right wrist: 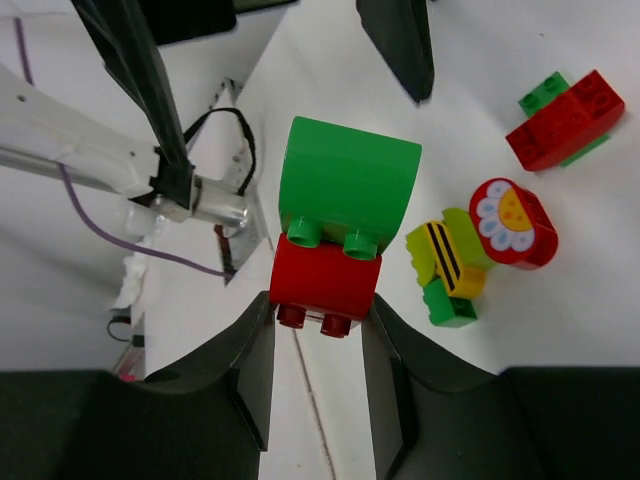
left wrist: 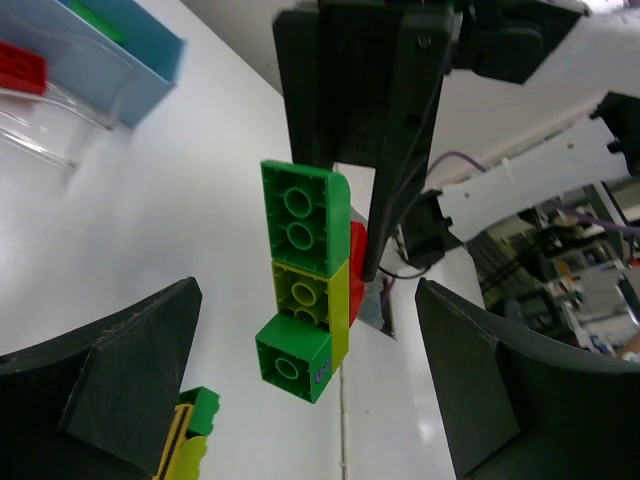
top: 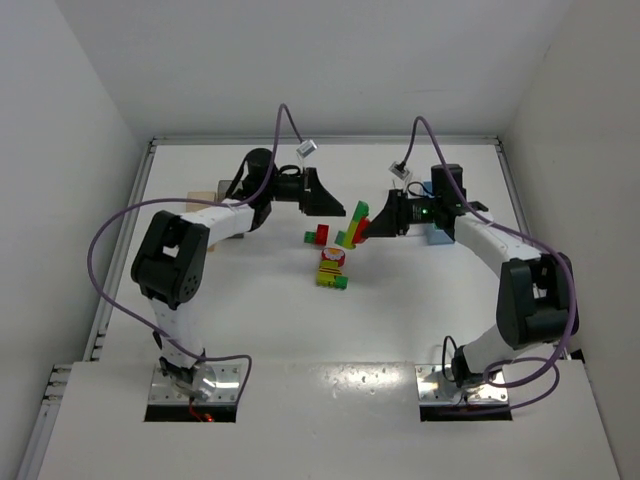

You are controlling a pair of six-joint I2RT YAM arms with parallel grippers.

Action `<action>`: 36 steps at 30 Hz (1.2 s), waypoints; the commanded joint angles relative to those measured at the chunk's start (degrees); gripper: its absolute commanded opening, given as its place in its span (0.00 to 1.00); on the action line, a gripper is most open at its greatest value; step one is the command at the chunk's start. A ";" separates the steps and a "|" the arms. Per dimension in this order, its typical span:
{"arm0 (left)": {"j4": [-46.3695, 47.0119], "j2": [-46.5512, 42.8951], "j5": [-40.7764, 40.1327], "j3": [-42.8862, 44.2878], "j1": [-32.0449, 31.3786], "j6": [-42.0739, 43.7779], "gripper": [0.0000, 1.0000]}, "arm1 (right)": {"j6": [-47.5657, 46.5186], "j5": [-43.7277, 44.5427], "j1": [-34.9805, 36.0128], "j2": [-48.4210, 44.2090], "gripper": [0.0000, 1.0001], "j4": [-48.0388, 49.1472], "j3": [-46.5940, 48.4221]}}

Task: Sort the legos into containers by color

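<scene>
The red brick in my right gripper (top: pixel 361 229) has bricks of other colors on it. My left gripper should first pull off the cluster's yellow-green end (top: pixel 346 241) and then the green brick.
My right gripper (top: pixel 374 227) is shut on a lego cluster (top: pixel 355 224) and holds it above the table. In the right wrist view its fingers (right wrist: pixel 250 350) clamp the red brick (right wrist: pixel 325 283), with a green brick (right wrist: pixel 347 183) stuck on top. My left gripper (top: pixel 336 202) is open and empty, just left of that cluster. In the left wrist view the green and yellow-green cluster (left wrist: pixel 303 280) hangs ahead between the spread fingers (left wrist: pixel 110 390). A red-green cluster (top: pixel 320 236) and a flower-bee cluster (top: pixel 332 268) lie on the table.
A light blue bin (top: pixel 437 236) sits behind my right wrist. It also shows in the left wrist view (left wrist: pixel 135 50), next to a clear bin (left wrist: pixel 40 120) holding a red brick. A pale container (top: pixel 204 199) is partly hidden behind my left arm.
</scene>
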 commanded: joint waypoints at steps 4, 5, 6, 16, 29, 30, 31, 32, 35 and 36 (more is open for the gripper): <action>7.89 1.54 6.47 1.26 -1.62 -3.10 0.93 | 4.88 -6.64 -0.10 0.31 0.03 7.60 1.86; 7.89 1.55 6.47 1.26 -1.62 -3.10 0.91 | 5.40 -7.16 -0.10 0.31 0.03 8.30 1.86; 7.89 1.55 6.47 1.26 -2.14 -3.10 0.91 | 5.93 -7.17 -0.10 0.31 0.03 8.91 1.86; 7.89 3.74 8.05 2.49 -3.20 -4.15 0.74 | 9.01 -6.03 0.42 0.31 0.03 13.22 1.86; 6.05 1.56 5.86 -0.31 -1.64 -2.57 0.07 | 6.21 -6.55 -1.94 -1.88 0.03 9.46 -0.50; 6.05 1.55 5.33 -0.85 -1.01 -2.05 0.07 | 5.41 -6.55 -1.94 -2.50 0.03 8.57 -1.12; 6.05 0.94 5.33 -0.85 -0.48 -2.04 0.05 | 4.10 -6.55 -3.34 -3.90 0.03 7.17 -2.43; 6.05 0.93 5.33 -1.55 0.39 -2.04 0.05 | 3.56 -6.55 -3.35 -4.43 0.03 6.55 -3.05; 4.12 0.93 4.71 -1.56 1.02 -0.82 0.05 | 2.34 -6.03 -4.58 -5.58 0.03 5.40 -4.55; 3.33 0.93 4.02 -1.56 1.02 0.23 0.05 | 1.72 -6.03 -4.58 -5.58 0.03 4.79 -5.08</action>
